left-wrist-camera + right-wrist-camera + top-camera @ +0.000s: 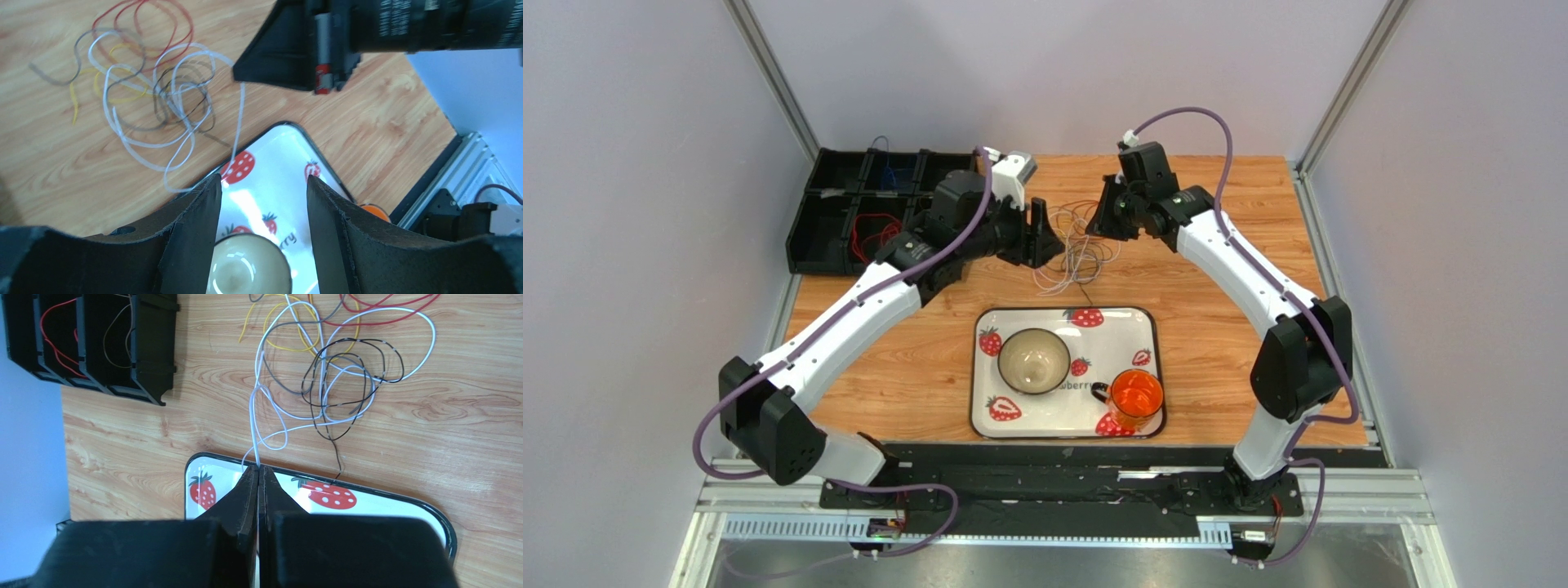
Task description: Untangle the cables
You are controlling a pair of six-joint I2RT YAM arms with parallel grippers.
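Observation:
Loose white loops (pixel 174 101) are lying on top of the grey and yellow ones, so I expect the white cable (pixel 240 119) to slide out by itself when I lift it away.
The cables (pixel 1075 255) lie in a loose tangle of white, grey, black, yellow and red loops on the wooden table, just behind the tray. My right gripper (pixel 258 470) is shut on a white cable (pixel 256 416), whose strand runs from the tangle (pixel 331 367) into the closed tips. In the top view that right gripper (pixel 1097 218) hangs over the tangle's far side. My left gripper (pixel 263 184) stands open with nothing between its fingers (pixel 205 208), beside the tangle (pixel 153 92). From above, the left gripper (pixel 1041 233) is at the tangle's left edge.
A strawberry-print tray (pixel 1155 355) in front of the tangle holds a beige bowl (pixel 1033 360) and an orange cup (pixel 1135 397). A black compartment bin (pixel 836 227) at the back left holds a red wire (pixel 873 230) and a blue one (pixel 881 159). Walls enclose the table.

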